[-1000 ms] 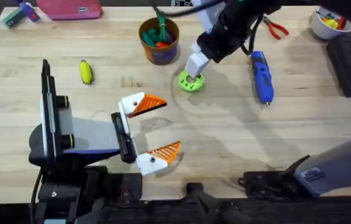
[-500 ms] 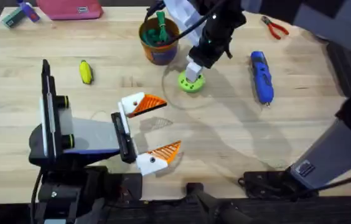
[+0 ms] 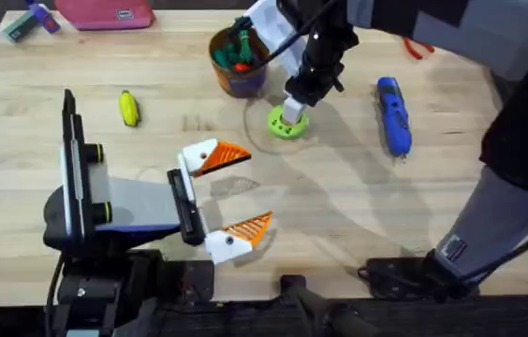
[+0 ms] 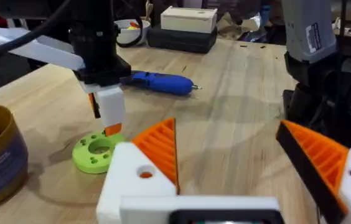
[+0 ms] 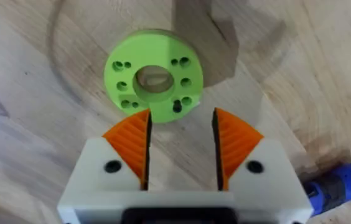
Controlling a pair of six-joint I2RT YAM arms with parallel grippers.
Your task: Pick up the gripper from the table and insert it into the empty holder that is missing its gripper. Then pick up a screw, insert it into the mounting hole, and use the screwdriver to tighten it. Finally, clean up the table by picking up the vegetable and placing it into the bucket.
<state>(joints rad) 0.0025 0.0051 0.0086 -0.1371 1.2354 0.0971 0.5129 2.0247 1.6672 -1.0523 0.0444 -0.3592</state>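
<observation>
My gripper will slip the screw free when it lifts and leave the disc behind, because the black screw's head (image 5: pixel 177 106) sits above its hole in the green disc (image 5: pixel 176 110).
My right gripper (image 3: pixel 290 110) hangs open just above a green disc (image 3: pixel 287 124) near the table's middle, both fingers tipped in orange. A small black screw (image 5: pixel 177 107) sits in one hole of the disc (image 5: pixel 152 79), just ahead of the gripper (image 5: pixel 182 134). My left gripper (image 3: pixel 255 187) rests open at the lower left, also with two orange tips. The loose gripper and the empty holder are out of view. The blue screwdriver (image 3: pixel 393 114) lies to the right of the disc. The yellow vegetable (image 3: pixel 129 108) lies at the left. The bucket (image 3: pixel 239 61) stands behind the disc.
The bucket holds green and red toy pieces. A pink case (image 3: pixel 105 11) lies at the back edge, left of centre. In the left wrist view a white bowl (image 4: pixel 129 28) and a wooden box (image 4: pixel 188 18) stand beyond the screwdriver (image 4: pixel 160 82). Bare wood lies between disc and left gripper.
The right arm's upper links have swung to the left under the camera. Its gripper has stayed over the green disc. The left arm has not moved.
</observation>
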